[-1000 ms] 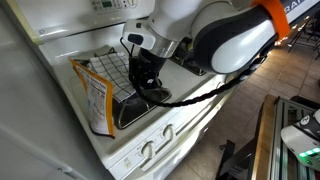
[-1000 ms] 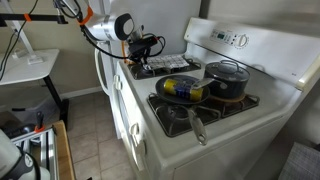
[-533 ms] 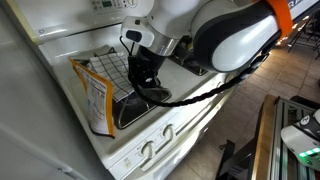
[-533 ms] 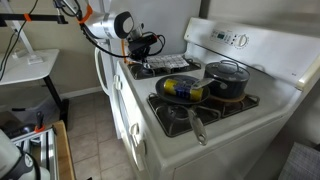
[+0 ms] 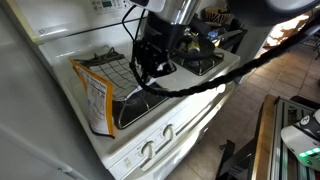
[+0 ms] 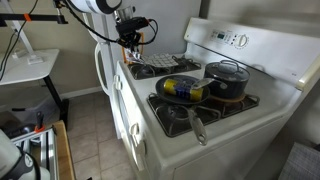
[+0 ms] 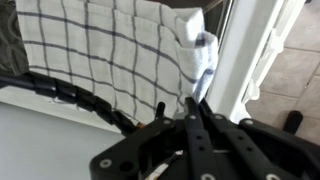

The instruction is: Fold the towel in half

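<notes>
My gripper should lift the towel's bunched corner (image 7: 199, 66), which it holds out by the stove's front edge, and carry it back over the burner (image 5: 114, 68) to lay the fold.
The white towel with a dark grid check (image 5: 116, 69) lies on one of the stove's burner grates, next to the snack bag. In the wrist view the towel (image 7: 100, 50) fills the upper left, and one corner (image 7: 200, 58) is bunched up and pulled toward the jaws. My gripper (image 5: 150, 68) is raised above the towel's edge and also shows in an exterior view (image 6: 133, 36). In the wrist view its fingers (image 7: 190, 105) are pressed together on that towel corner.
An orange-and-white snack bag (image 5: 94, 96) lies at the stove's edge beside the towel. A frying pan with a yellow item (image 6: 181, 89) and a dark pot (image 6: 228, 80) sit on other burners. The stove's back panel (image 6: 235, 40) rises behind.
My gripper has risen from the burner, lifting the towel corner with it. The arm is higher in both exterior views.
</notes>
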You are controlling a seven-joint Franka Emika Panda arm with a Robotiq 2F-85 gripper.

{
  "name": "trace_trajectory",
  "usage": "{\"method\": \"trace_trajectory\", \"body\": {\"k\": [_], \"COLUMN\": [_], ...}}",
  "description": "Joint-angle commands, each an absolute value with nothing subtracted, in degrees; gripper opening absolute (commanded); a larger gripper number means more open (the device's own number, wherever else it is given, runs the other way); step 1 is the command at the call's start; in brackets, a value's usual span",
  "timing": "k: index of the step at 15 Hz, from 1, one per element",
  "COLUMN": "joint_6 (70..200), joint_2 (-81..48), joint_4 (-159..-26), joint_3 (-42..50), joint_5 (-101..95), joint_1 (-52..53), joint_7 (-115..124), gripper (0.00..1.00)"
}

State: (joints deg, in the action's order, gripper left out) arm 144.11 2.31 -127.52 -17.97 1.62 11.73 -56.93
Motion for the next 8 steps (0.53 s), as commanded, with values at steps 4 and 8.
{"method": "trace_trajectory", "body": {"k": [4,8], "joint_6": [138.0,144.2], "joint_2": [7.7,2.8], "joint_4": [-128.4,-126.8], "joint_3": [-14.8,-14.0], "joint_5": [-0.6,-7.6], "joint_1": [13.4,12.2], "joint_7": [-55.5,-48.7], "gripper": [0.00,0.00]}}
